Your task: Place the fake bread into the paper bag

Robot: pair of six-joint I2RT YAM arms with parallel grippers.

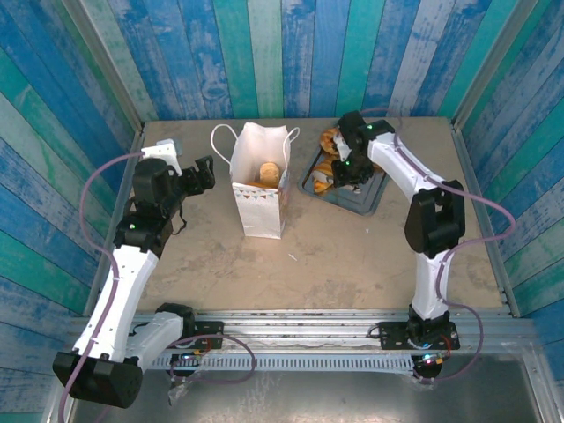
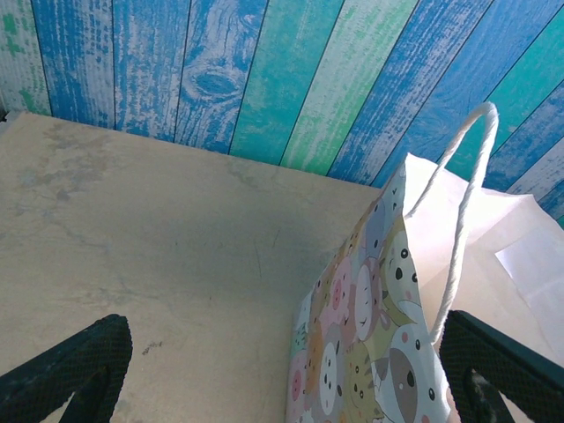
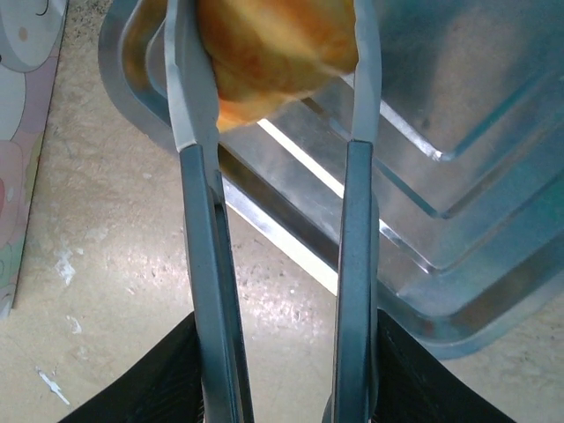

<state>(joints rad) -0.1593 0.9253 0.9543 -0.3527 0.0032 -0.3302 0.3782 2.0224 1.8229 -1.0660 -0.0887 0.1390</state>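
The paper bag (image 1: 262, 211) is standing unheld, so my left gripper should first grip its cartoon-printed side at the bag's rim (image 1: 233, 170), and then my right gripper will lower the fake bread in.
The white paper bag (image 1: 261, 189) stands upright and open at mid-table, with a fake bread bun (image 1: 269, 172) inside it. Its cartoon-printed side (image 2: 370, 317) and one cord handle (image 2: 463, 220) fill the right of the left wrist view. My left gripper (image 1: 201, 174) hovers open just left of the bag, holding nothing. My right gripper (image 1: 348, 172) is over the tray, shut on metal tongs (image 3: 198, 220). The tong tips pinch a golden fake bread piece (image 3: 278, 48) above the tray's near edge. More fake bread (image 1: 328, 141) lies at the tray's far end.
The grey metal tray (image 1: 366, 201) sits right of the bag, and its stepped rim (image 3: 458, 115) shows close under the tongs. Blue and green plank walls enclose the table on three sides. Bare tabletop (image 2: 159, 229) stretches left of the bag.
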